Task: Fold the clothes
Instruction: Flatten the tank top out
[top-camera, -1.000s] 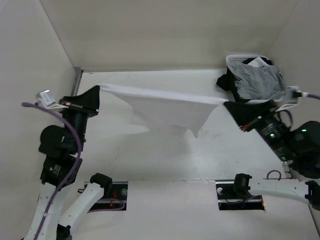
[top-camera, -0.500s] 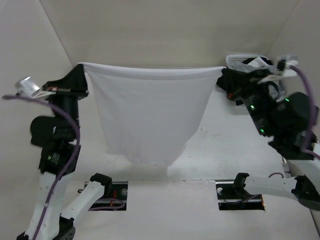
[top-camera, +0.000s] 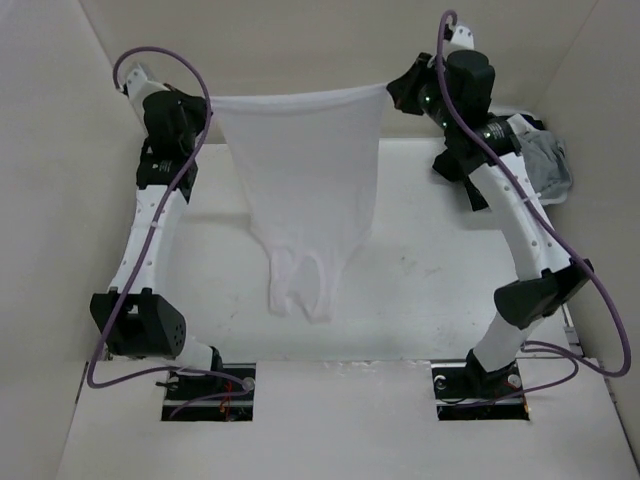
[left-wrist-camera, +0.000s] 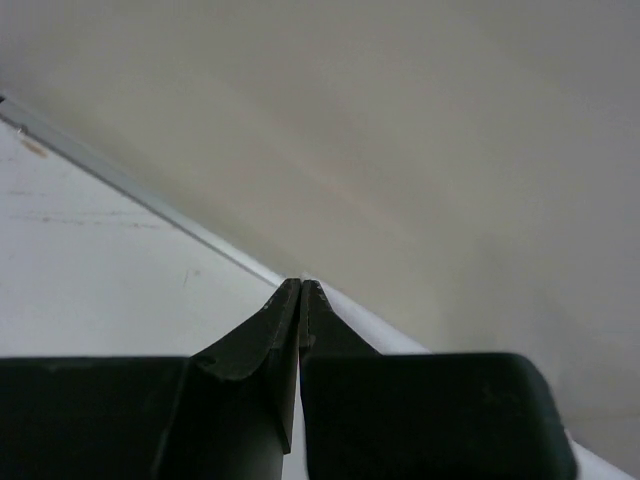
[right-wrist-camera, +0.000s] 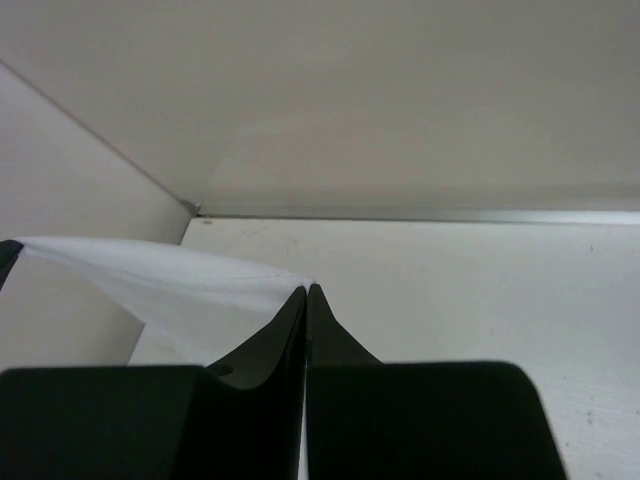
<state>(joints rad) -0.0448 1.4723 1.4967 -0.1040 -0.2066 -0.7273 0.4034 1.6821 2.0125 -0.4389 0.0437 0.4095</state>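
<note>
The top is hanging by its hem (top-camera: 300, 101) near the back wall with its straps dangling. Both my grippers should pull the hem toward the table's front edge (top-camera: 310, 350) and lay the top flat.
The clothes (top-camera: 305, 170), a thin white sleeveless top, hang upside down in the air, stretched by the hem between both raised arms. The narrow straps dangle near the table at the bottom. My left gripper (top-camera: 212, 103) is shut on the hem's left corner and my right gripper (top-camera: 388, 88) is shut on its right corner. In the left wrist view the gripper (left-wrist-camera: 301, 283) pinches a white edge of the clothes (left-wrist-camera: 355, 320). In the right wrist view the gripper (right-wrist-camera: 307, 288) pinches the clothes (right-wrist-camera: 180, 275), which stretch away to the left.
A white basket (top-camera: 520, 125) at the back right holds a grey garment (top-camera: 545, 165) and a black garment (top-camera: 450, 165). White walls stand close at the left, back and right. The white table (top-camera: 440, 260) lies below the hanging top.
Both arms have swung up high and toward the back, lifting the top from a low sagging spread into a full vertical hang, and the two grippers have come closer together.
</note>
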